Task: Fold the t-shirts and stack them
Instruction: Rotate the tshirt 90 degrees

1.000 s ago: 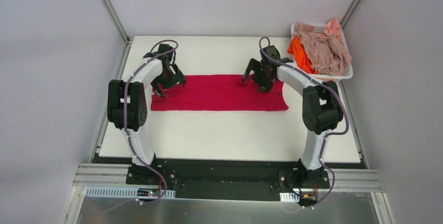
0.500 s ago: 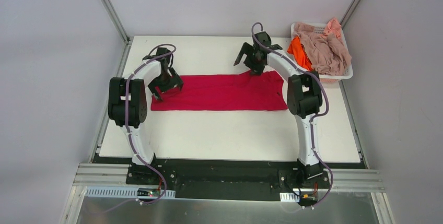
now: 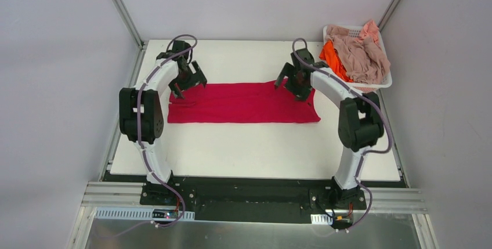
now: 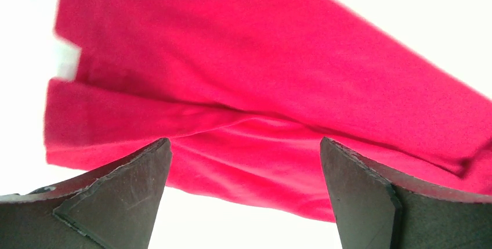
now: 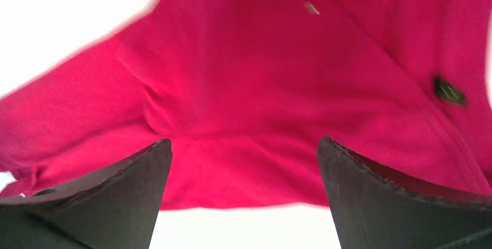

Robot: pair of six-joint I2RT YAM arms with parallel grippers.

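Note:
My gripper needs to turn the crosswise crimson red t-shirt so its hem (image 3: 170, 113), now by my left gripper, points toward the table's near edge (image 3: 239, 174) before I fold it up.
A crimson red t-shirt (image 3: 243, 103) lies as a long folded strip across the middle of the white table. It fills the left wrist view (image 4: 261, 75) and the right wrist view (image 5: 278, 86). My left gripper (image 3: 187, 84) is open and empty above the strip's far left corner. My right gripper (image 3: 295, 86) is open and empty above the strip's far right edge. An orange t-shirt (image 3: 335, 58) and pinkish-beige t-shirts (image 3: 362, 51) are heaped in the white basket at the back right.
The white plastic basket (image 3: 383, 80) stands at the table's back right corner, close to my right arm. Grey walls and metal frame posts bound the table (image 3: 255, 144) on three sides.
My left gripper moved away from me to the strip's far left corner. My right gripper swung out to the far edge, then came back onto the strip's far right edge. The shirt barely shifted.

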